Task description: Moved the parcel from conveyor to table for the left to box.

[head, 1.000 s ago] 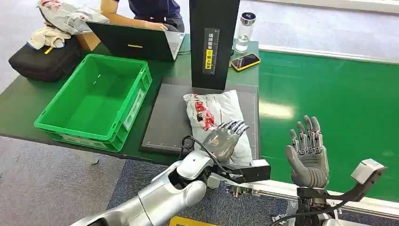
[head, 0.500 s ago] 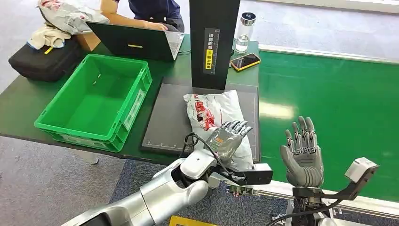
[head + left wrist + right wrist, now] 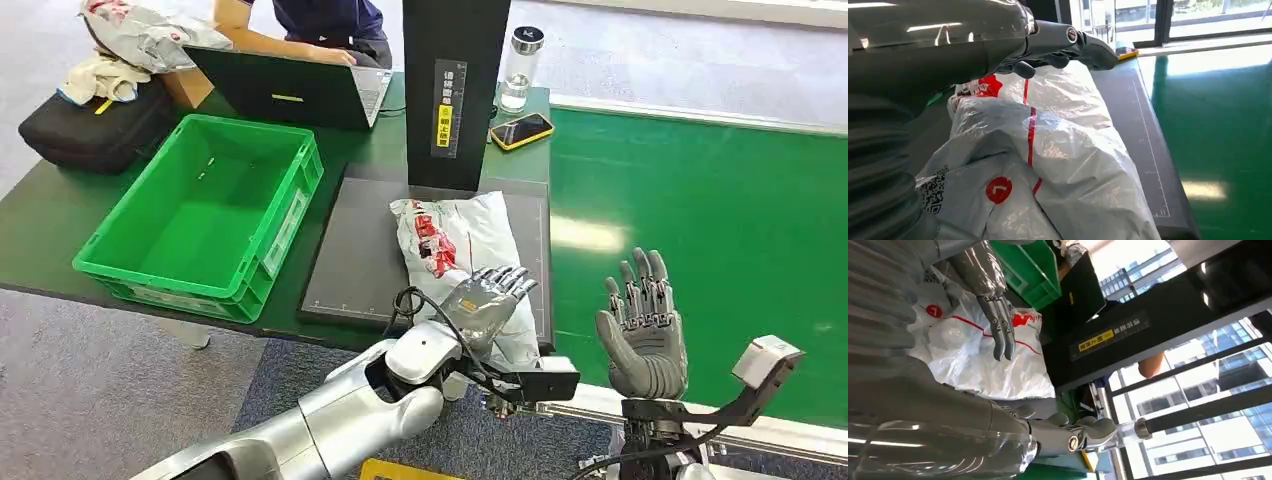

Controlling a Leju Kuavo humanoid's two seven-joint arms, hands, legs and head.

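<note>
The loose plastic at the parcel's near end has wrinkles, so I expect the parcel to fold in my grip and droop when I pick it up.
A white plastic parcel with red print lies on the dark mat on the table, below a black upright post. My left hand hovers over the parcel's near end, fingers spread and pointing away from me; the left wrist view shows the parcel close under the hand, with a gap between them. My right hand stands upright over the green conveyor, fingers apart and holding nothing. The green box sits empty to the left of the mat.
A laptop, a person's arm, a black bag, a bottle and a phone occupy the table's far side. A silver rail runs along the conveyor's near edge.
My left hand has moved slightly right and down over the parcel's near end. My right hand has stayed almost in place.
</note>
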